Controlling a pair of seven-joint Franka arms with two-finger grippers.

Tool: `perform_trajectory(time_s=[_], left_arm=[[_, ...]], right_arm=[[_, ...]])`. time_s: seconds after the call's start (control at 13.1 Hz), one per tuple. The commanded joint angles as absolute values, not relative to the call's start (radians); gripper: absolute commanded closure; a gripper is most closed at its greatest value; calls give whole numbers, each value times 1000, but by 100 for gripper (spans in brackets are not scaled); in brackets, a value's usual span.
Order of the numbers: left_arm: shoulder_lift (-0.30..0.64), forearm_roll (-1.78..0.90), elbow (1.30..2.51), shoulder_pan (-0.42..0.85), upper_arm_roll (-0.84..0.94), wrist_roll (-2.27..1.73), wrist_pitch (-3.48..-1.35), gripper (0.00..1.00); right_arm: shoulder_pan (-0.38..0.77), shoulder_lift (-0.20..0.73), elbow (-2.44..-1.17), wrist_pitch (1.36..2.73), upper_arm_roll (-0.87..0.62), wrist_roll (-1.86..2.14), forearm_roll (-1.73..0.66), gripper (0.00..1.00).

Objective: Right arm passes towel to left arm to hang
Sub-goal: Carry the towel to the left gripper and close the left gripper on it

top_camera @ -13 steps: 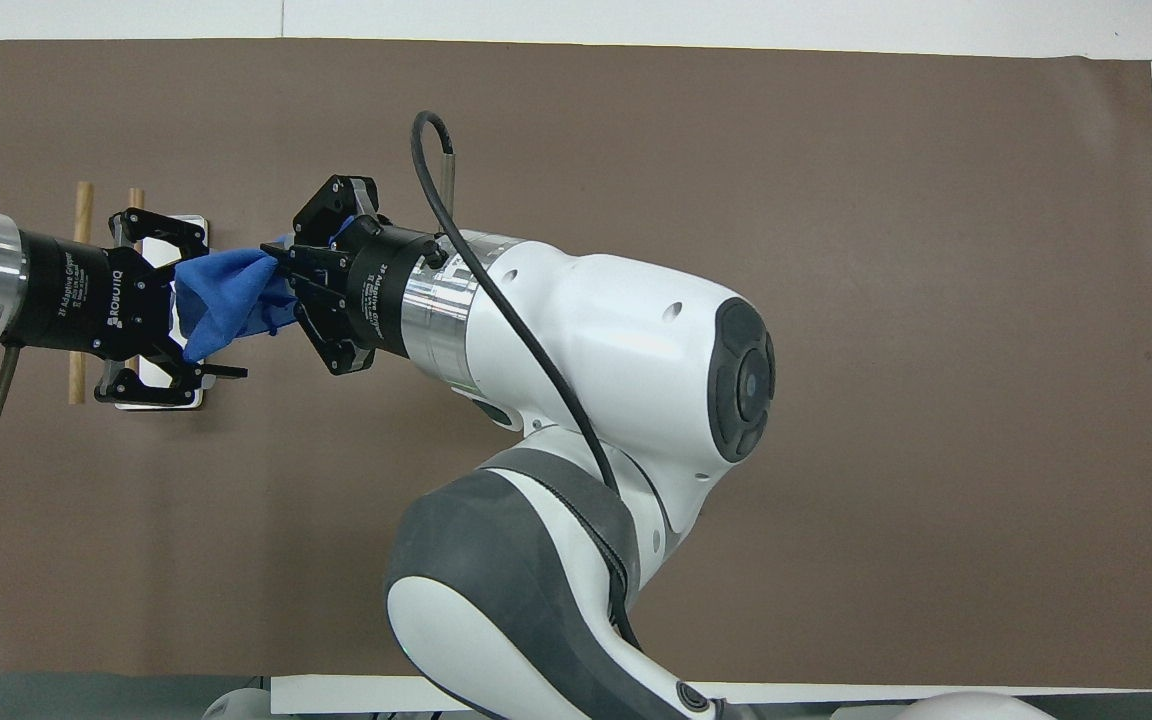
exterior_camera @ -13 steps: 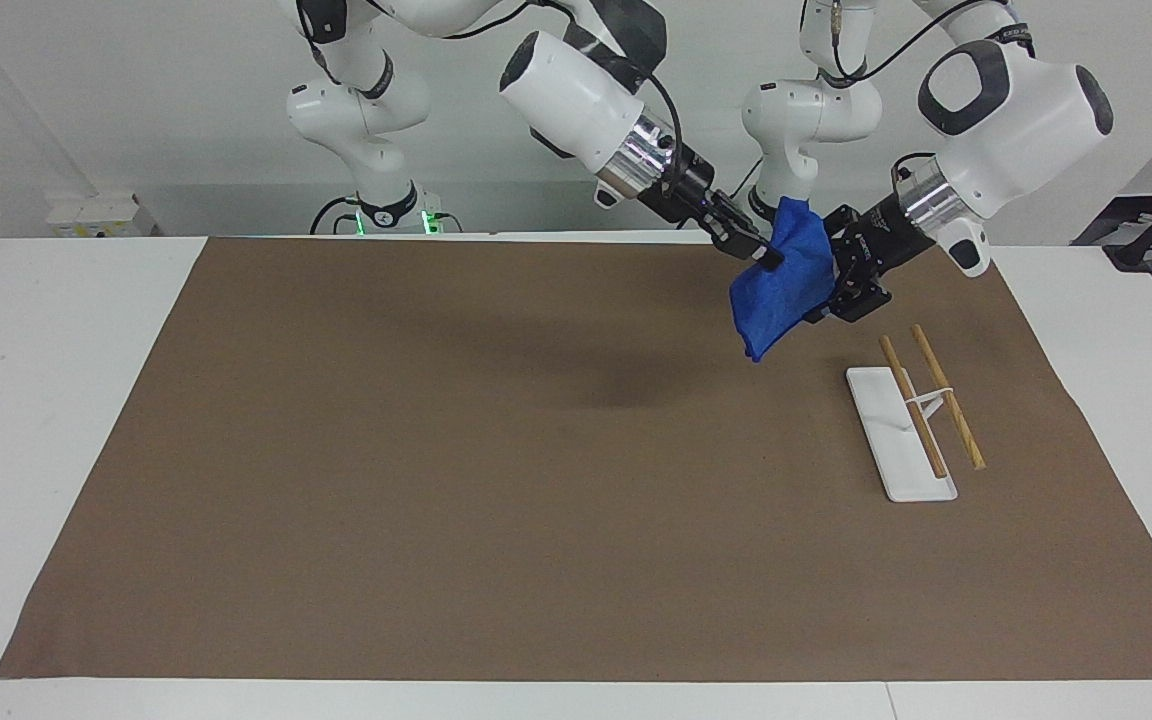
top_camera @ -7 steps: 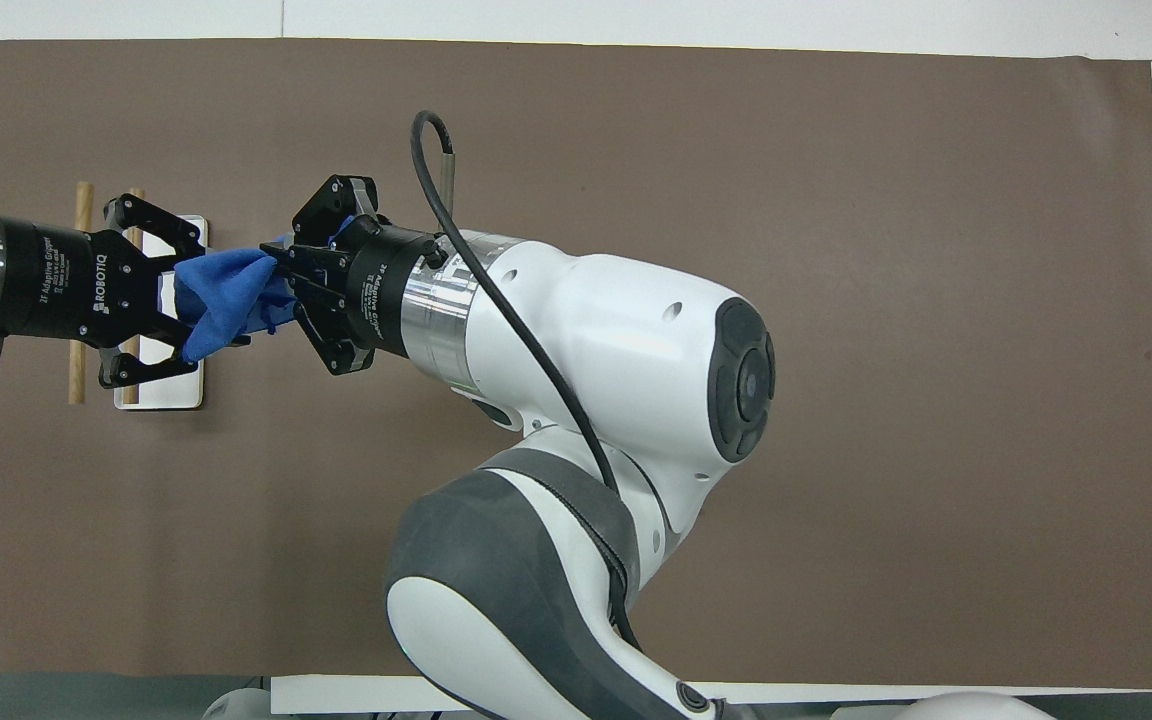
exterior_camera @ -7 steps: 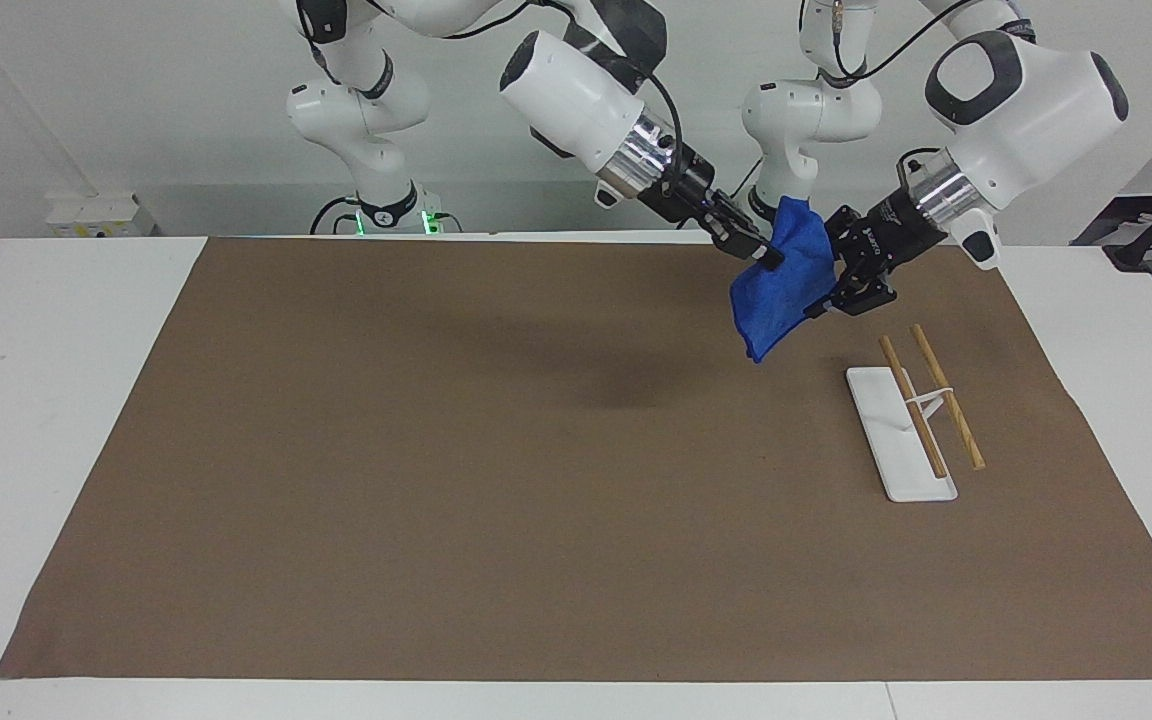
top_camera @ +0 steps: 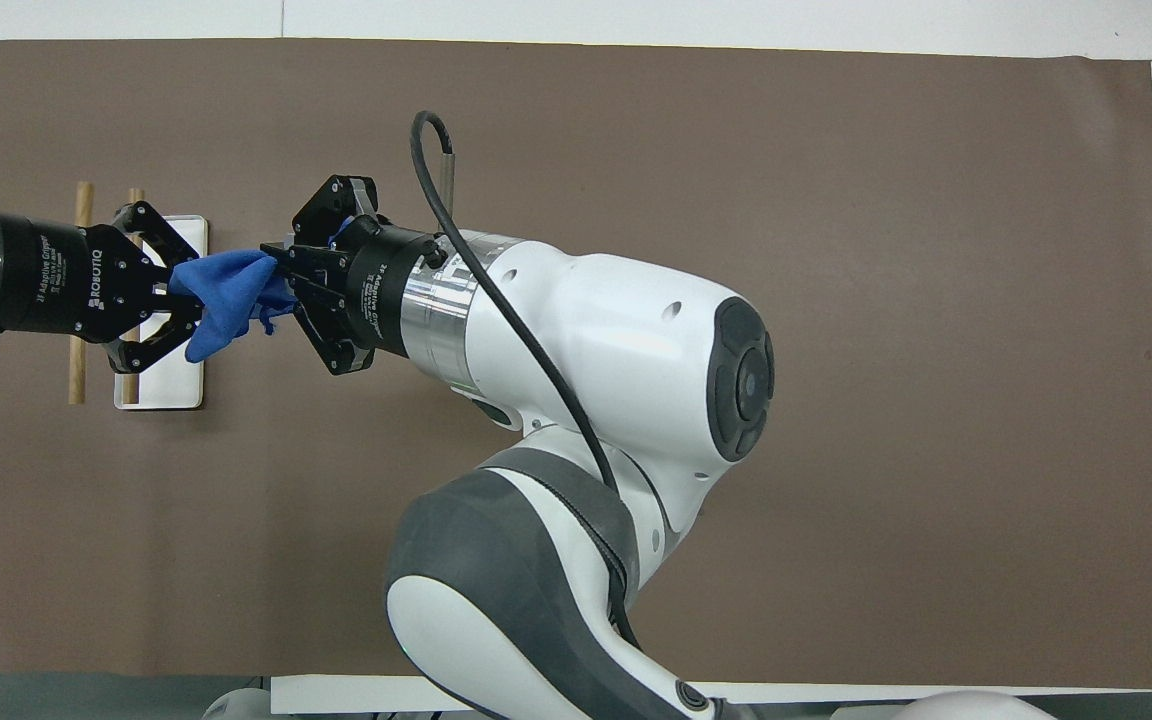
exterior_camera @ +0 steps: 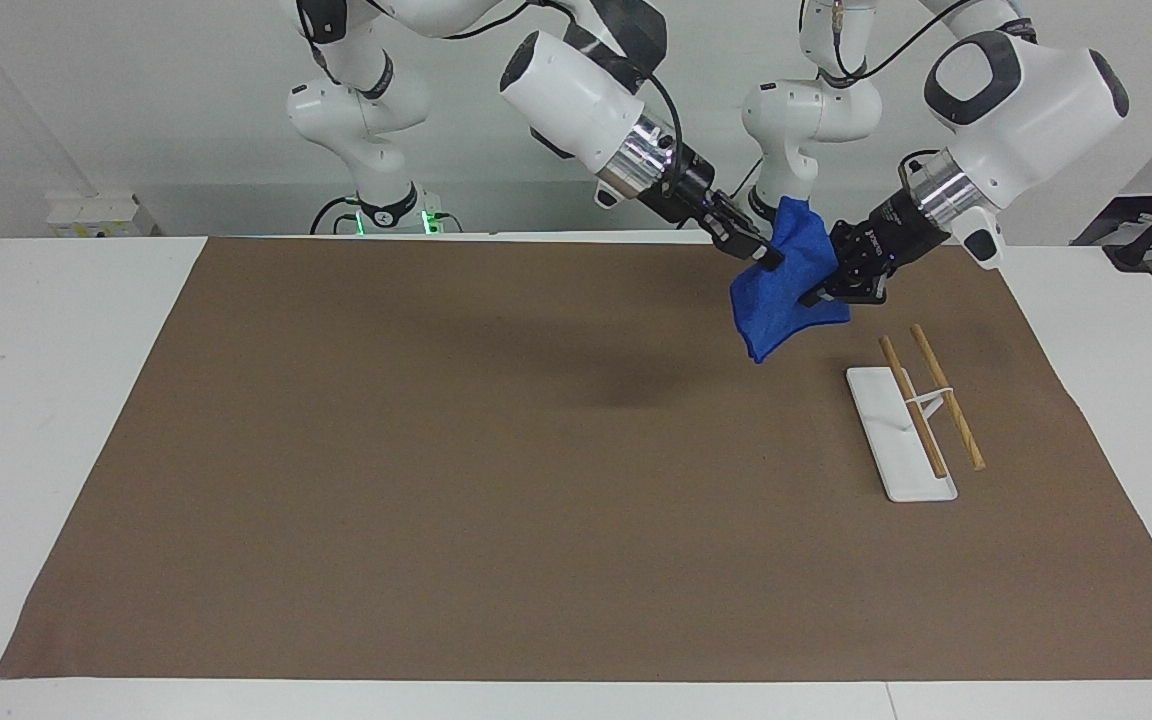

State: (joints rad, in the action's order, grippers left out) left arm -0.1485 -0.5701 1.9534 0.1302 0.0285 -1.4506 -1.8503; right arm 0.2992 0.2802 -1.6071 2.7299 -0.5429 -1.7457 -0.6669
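Both my grippers are holding the blue towel (exterior_camera: pixel 783 295), so my right gripper should open and back out of the way before my left gripper drapes the towel over the wooden rods (exterior_camera: pixel 915 410).
The bright blue towel (exterior_camera: pixel 784 290) hangs bunched in the air between both grippers, over the brown mat near the left arm's end. My right gripper (exterior_camera: pixel 764 258) is shut on the towel's upper part. My left gripper (exterior_camera: pixel 816 297) has its fingers closed on the towel's other side, pulling a corner toward itself. In the overhead view the towel (top_camera: pixel 228 295) stretches between the left gripper (top_camera: pixel 191 315) and the right gripper (top_camera: pixel 281 282). The towel's loop tail shows just beside the right gripper's fingers in the overhead view.
A small rack with a white base (exterior_camera: pixel 881 420) and two wooden rods (exterior_camera: pixel 948 398) stands on the brown mat (exterior_camera: pixel 436 450), just farther from the robots than the grippers. In the overhead view the rack's base (top_camera: pixel 176 385) lies partly under the left gripper.
The left gripper was open around the towel; its fingers have closed onto it and its wrist has drawn back slightly. The right gripper has kept still, holding the towel.
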Motion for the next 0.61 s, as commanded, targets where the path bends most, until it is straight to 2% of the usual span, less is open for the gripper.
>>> perform_trajectory(time_s=[0.0,0.08,0.15,0.23,0.31,0.54], left_arm=[[-152,-549,1960,143,21,-1427,-1871,100],[-152,-549,1959,143,21,-1425,-1871,100],[-152,-548,1959,143,21,-1425,-1871,100],[-152,-548,1959,143,21,-1424,-1873,100],[-152,-548,1959,143,21,-1422,-1871,100],[-146,-548,1948,143,21,-1343,-1882,100]], right_arm=[[299,296,-1586,2744,-552,-1750,-678,99],[299,296,-1586,2741,-552,-1750,-678,92],[298,296,-1586,2734,-552,-1750,-680,69],[298,295,-1586,2734,-552,-1747,-678,32],[299,293,-1586,2734,-552,-1743,-669,0],[293,291,-1594,2723,-548,-1672,-661,0]])
